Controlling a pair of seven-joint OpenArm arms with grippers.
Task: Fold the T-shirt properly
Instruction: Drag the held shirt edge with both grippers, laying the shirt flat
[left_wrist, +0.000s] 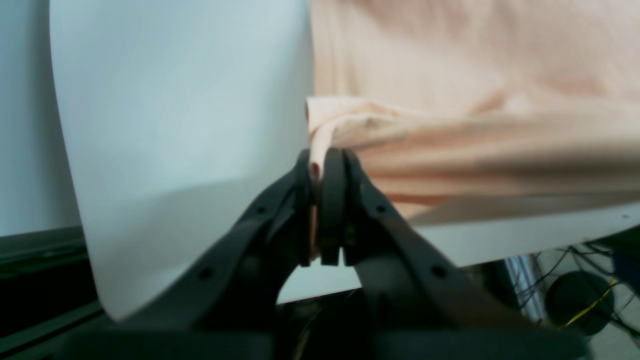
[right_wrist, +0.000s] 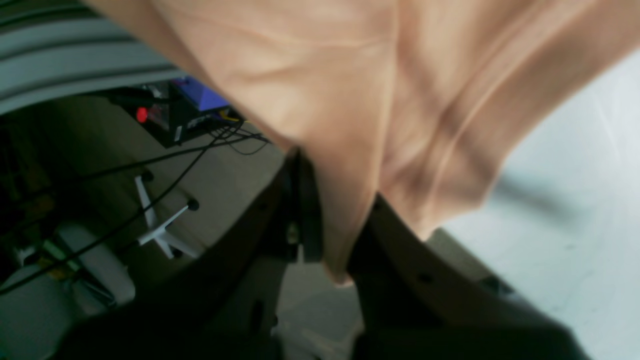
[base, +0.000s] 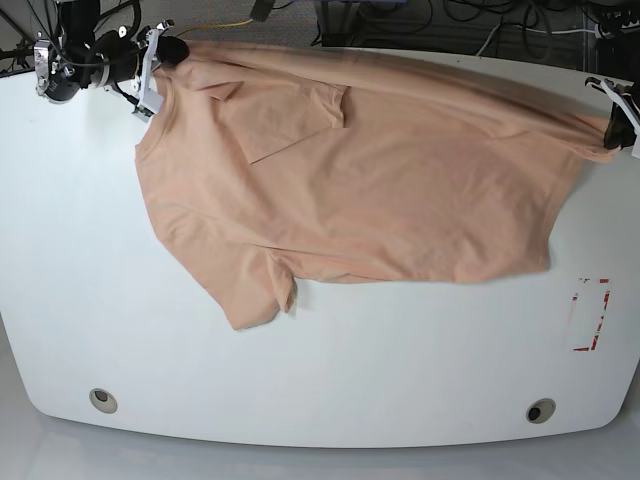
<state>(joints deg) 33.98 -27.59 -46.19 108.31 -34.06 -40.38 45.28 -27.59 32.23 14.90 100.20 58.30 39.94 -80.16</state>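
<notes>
The T-shirt's near side (base: 385, 76) is tight from shoulder to hem, so my right gripper should keep lowering the T-shirt's shoulder edge (base: 203, 66) until it lies flat, then let it go.
The peach T-shirt (base: 400, 180) lies spread across the near half of the white table (base: 330, 380), plain side up; no emblem shows. One sleeve (base: 290, 110) is folded onto the body, the other (base: 255, 295) points toward the far side. My right gripper (base: 160, 55) at the near right corner is shut on the shirt's shoulder edge, seen close in the right wrist view (right_wrist: 335, 220). My left gripper (base: 612, 125) at the near left edge is shut on the shirt's hem corner, also in the left wrist view (left_wrist: 322, 170). The cloth is stretched between them.
A red-marked rectangle (base: 588, 315) sits on the table at my left. Two round holes (base: 102, 400) (base: 540, 411) are close to the far edge. Cables and a black box with a red button (right_wrist: 150, 116) lie on the floor beyond the table edge.
</notes>
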